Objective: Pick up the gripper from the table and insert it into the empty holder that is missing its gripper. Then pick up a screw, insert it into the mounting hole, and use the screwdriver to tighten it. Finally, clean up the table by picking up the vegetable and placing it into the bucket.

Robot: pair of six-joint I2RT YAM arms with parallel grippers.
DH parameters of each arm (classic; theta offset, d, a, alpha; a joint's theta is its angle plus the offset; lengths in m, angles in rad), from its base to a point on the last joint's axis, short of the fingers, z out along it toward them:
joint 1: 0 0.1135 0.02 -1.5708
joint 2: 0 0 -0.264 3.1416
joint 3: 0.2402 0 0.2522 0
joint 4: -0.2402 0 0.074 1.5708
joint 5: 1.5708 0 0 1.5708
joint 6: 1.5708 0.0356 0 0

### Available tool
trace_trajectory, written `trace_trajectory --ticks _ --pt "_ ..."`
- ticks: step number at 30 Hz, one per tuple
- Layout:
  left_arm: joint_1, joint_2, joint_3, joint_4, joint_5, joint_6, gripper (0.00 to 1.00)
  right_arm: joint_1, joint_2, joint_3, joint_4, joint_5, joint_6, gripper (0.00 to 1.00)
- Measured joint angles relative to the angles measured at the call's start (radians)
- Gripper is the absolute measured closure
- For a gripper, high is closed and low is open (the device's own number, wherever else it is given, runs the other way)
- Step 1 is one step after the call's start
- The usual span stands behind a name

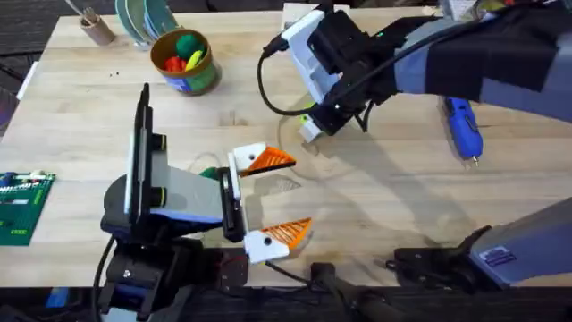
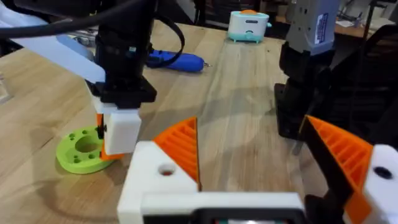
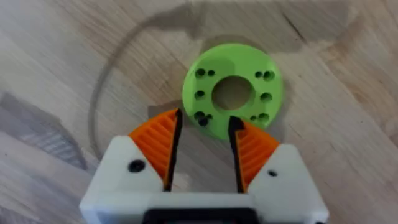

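The small dark screw will come loose when the robot lifts, and the disc will stay behind, because a dark head sticks up from the lime-green disc's rim.
My right gripper points down at a lime-green disc in mid-table, open, its orange pads straddling the disc's near rim. My left gripper is wide open above the table's front with nothing in it. The dark-green vegetable peeks out behind the left gripper's body. At the back left stands the bucket, with a green ball and red and yellow pieces inside. The blue screwdriver lies at the right. The loose gripper piece, holder, mounting hole and screw are out of view.
A brown cup with sticks and stacked plates stand at the back left. A green circuit board lies at the left edge. A small pale-blue box sits at the table's far edge.
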Motion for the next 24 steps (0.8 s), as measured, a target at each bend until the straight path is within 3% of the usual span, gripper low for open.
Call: trace_trajectory --ticks 12,24 --pt "0.0 0.0 0.0 0.0 0.0 0.0 0.007 0.001 0.0 0.0 0.022 0.007 0.0 0.619" --pt "0.0 0.0 0.0 0.0 0.0 0.0 0.008 0.031 0.0 0.0 0.039 0.011 -0.02 0.624"
